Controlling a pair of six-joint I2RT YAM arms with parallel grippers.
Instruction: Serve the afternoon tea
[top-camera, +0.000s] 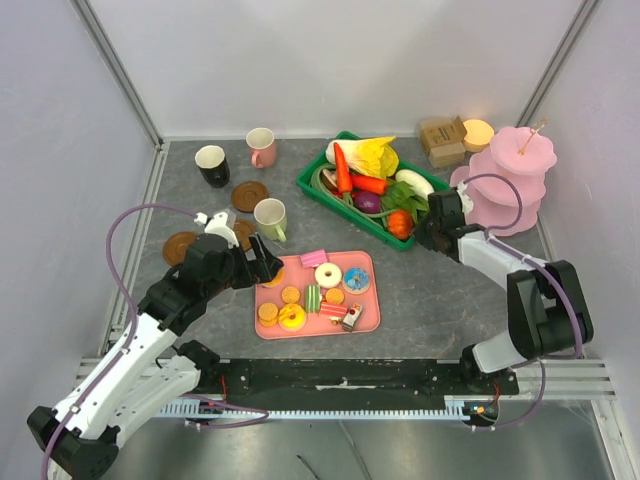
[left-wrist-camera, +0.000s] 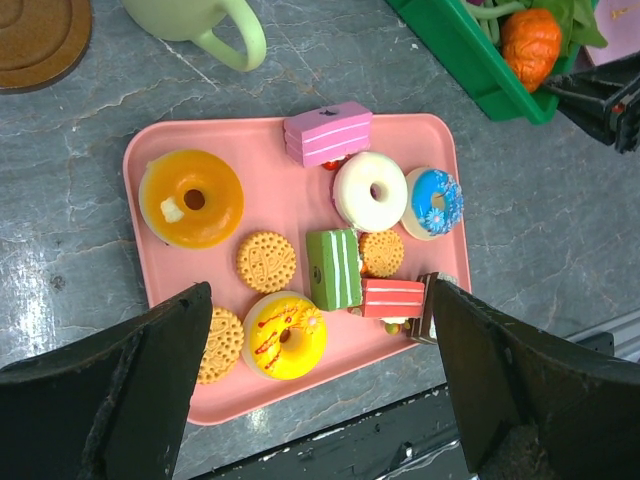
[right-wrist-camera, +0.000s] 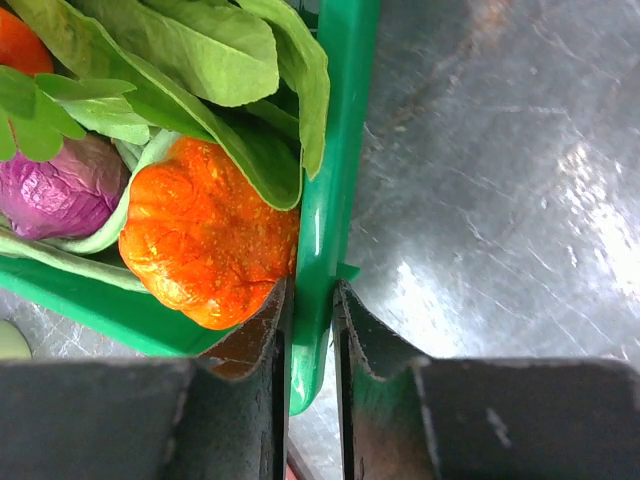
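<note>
I should keep swinging the green crate back with my right gripper until the crate is in line with the back wall (top-camera: 400, 128), because the fingers are holding the crate's end (right-wrist-camera: 320, 235) and the space behind is open.
The sweets lie on a pink tray (top-camera: 366, 268): white doughnut (left-wrist-camera: 370, 190), blue doughnut (left-wrist-camera: 432, 202), yellow doughnut (left-wrist-camera: 285, 335), orange doughnut (left-wrist-camera: 192, 198), pink cake slice (left-wrist-camera: 328, 132), green striped slice (left-wrist-camera: 333, 268), red slice (left-wrist-camera: 393, 298) and round biscuits (left-wrist-camera: 266, 261). My left gripper (top-camera: 262, 265) hovers open and empty over the tray's left end, its jaws wide apart (left-wrist-camera: 318, 300). My right gripper (top-camera: 432, 222) is shut on the wall of the green crate (right-wrist-camera: 330, 150), right beside an orange toy pumpkin (right-wrist-camera: 205, 240).
The green crate (top-camera: 320, 157) of toy vegetables stands at the back centre. A pink tiered stand (top-camera: 510, 180) is at the far right, with a cardboard box (top-camera: 442, 140) behind it. A black cup (top-camera: 211, 165), a pink cup (top-camera: 261, 147), a green cup (top-camera: 270, 219) and brown saucers (top-camera: 250, 195) are at the back left.
</note>
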